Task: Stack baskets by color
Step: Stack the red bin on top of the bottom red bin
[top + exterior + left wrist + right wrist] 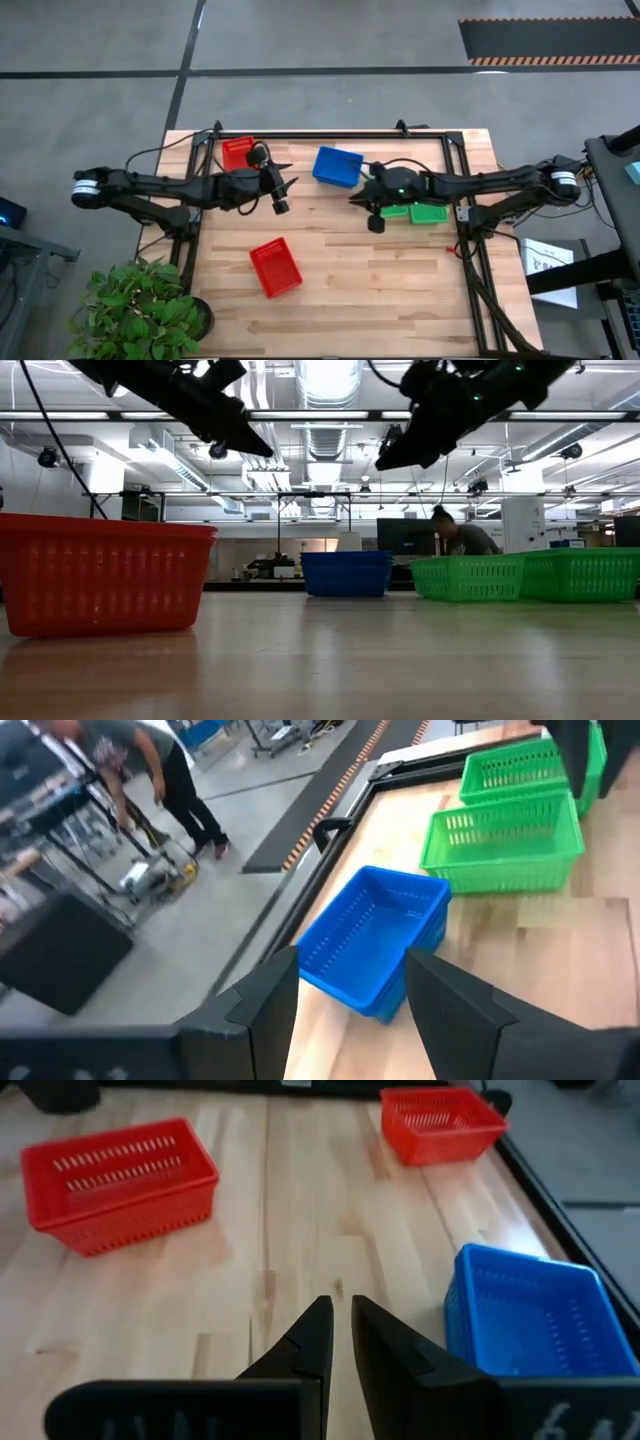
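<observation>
I can see clear wood (362, 1148) beside the far red basket's near rim (391, 1114), so I should continue toward that rim, left fingers open, and close once they straddle it.
Five baskets stand on their bases on the wooden table. A blue basket (337, 166) sits far centre. One red basket (238, 152) is at the far left and another red basket (275, 267) is nearer the front. Two green baskets (428, 212) stand side by side at the right, partly hidden under my right arm. My left gripper (291, 184) hangs open above the table, left of the blue basket (375, 940). My right gripper (353, 198) hangs shut above the table, just nearer than the blue basket (530, 1320), with nothing between its fingers.
A dark metal frame (458, 180) borders the table's left, far and right sides. A potted plant (145, 310) stands on the near left corner. Bare wood (400, 290) lies at the near right. A person (150, 770) stands on the floor beyond the far edge.
</observation>
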{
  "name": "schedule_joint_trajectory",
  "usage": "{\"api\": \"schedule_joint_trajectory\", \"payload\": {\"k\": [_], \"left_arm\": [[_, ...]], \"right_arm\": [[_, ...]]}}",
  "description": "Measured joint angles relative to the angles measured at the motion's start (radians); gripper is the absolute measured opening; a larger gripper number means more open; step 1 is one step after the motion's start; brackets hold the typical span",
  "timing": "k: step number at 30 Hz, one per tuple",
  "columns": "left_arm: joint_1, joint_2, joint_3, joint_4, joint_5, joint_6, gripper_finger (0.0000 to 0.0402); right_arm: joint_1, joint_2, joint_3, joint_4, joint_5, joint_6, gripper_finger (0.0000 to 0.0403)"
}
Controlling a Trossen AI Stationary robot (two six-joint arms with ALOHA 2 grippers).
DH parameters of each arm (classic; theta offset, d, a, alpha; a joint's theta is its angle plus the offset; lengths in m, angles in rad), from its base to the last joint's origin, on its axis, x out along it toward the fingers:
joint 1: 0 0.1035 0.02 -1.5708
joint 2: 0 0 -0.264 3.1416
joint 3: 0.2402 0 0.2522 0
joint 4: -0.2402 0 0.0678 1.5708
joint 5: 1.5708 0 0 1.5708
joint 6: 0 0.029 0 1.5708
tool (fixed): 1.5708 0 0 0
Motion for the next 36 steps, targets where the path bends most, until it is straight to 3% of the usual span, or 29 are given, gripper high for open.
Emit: {"api": "schedule_joint_trajectory", "payload": {"k": [8, 17, 20, 23, 26, 31, 36], "left_arm": [[0.017, 0.079, 0.045, -0.067, -0.103, -0.181, 0.0166], [0.114, 0.152, 0.195, -0.562, -0.099, -0.516, 0.0166], [0.159, 0.171, 0.222, -0.684, -0.035, -0.567, 0.0166], [0.210, 0.188, 0.234, -0.790, 0.078, -0.511, 0.0166], [0.243, 0.195, 0.231, -0.867, 0.152, -0.347, 0.0166], [0.277, 0.193, 0.197, -0.940, 0.160, -0.075, 0.0166], [0.314, 0.188, 0.169, -0.935, 0.157, 0.045, 0.0166]], "right_arm": [[0.000, -0.138, -0.136, 0.099, 0.000, -0.037, 0.0033], [0.000, -0.244, -0.172, 0.092, 0.000, -0.087, 0.0034], [0.000, -0.264, -0.181, 0.092, 0.000, -0.105, 0.0034], [0.000, -0.276, -0.193, 0.086, 0.000, -0.115, 0.0034], [0.000, -0.281, -0.205, 0.081, 0.000, -0.116, 0.0034], [0.000, -0.287, -0.210, 0.079, 0.000, -0.121, 0.0034], [0.000, -0.287, -0.211, 0.074, 0.000, -0.117, 0.0034]]}}
